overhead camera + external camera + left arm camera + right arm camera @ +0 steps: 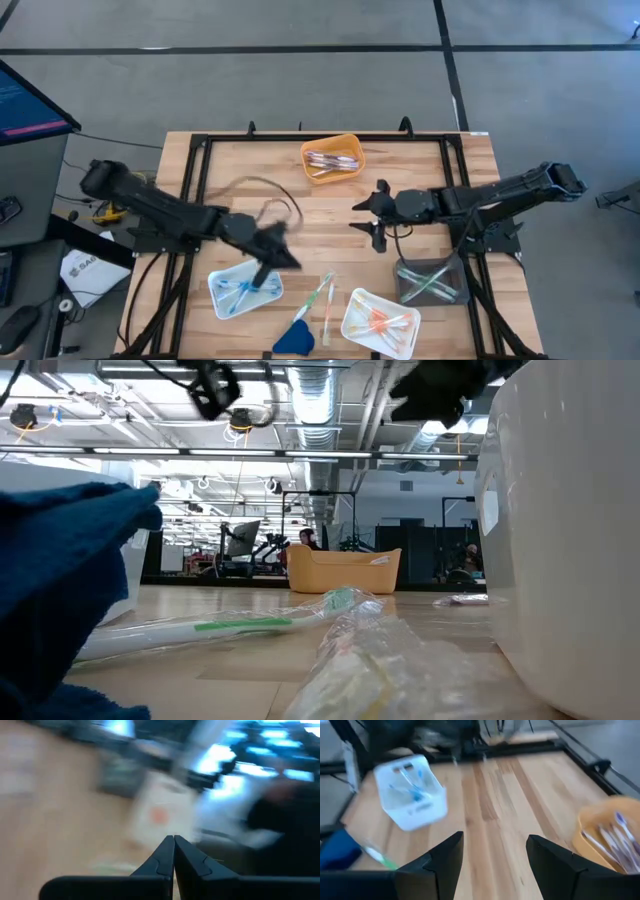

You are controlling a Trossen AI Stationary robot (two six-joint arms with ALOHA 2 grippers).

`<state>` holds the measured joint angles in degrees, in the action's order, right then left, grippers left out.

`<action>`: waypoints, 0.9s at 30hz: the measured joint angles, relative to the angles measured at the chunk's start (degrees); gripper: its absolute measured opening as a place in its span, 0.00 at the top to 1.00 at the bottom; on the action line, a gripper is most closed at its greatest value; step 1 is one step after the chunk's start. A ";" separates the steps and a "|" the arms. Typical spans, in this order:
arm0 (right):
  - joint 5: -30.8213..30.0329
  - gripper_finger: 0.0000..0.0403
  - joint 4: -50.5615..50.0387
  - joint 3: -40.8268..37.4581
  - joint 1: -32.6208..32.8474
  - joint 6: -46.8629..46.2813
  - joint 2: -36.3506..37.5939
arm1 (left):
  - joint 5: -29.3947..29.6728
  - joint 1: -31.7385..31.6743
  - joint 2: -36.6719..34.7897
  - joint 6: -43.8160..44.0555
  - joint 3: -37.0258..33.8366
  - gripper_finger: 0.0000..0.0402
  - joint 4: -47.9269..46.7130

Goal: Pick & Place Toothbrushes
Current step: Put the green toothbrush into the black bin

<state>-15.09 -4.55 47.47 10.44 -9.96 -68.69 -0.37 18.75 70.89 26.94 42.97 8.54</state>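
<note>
The black bin (433, 284) is too far away for my left gripper to reach. So my left gripper should bring the green toothbrush (317, 297) to the middle and pass it to my right gripper.
My left gripper (283, 255) hovers shut over the table's middle left, just past a white tray (222, 300) of blue toothbrushes (243, 290). In its wrist view the fingers (173, 840) meet with nothing between them. My right gripper (365, 222) hangs open above the table's centre right, its fingers (447, 855) apart over bare wood. Two loose toothbrushes (320, 298), one green and one pink, lie flat on the wood near the front edge. One of them shows in the low view as a wrapped green toothbrush (240, 625).
An orange tray (345, 145) of pale toothbrushes stands at the far middle. A white tray (355, 305) of orange ones sits at the front, a black tray (405, 272) of green ones to its right. A dark-blue cloth (295, 338) lies at the front edge. Bare wood fills the centre.
</note>
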 joint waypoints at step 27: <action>0.00 0.48 -13.16 -0.01 -3.54 -0.09 0.02 | -14.01 -1.21 29.67 -8.40 16.11 1.00 -5.77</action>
<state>-15.09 -17.71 47.46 6.90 -10.04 -68.66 -14.37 17.54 100.56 18.54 59.09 2.76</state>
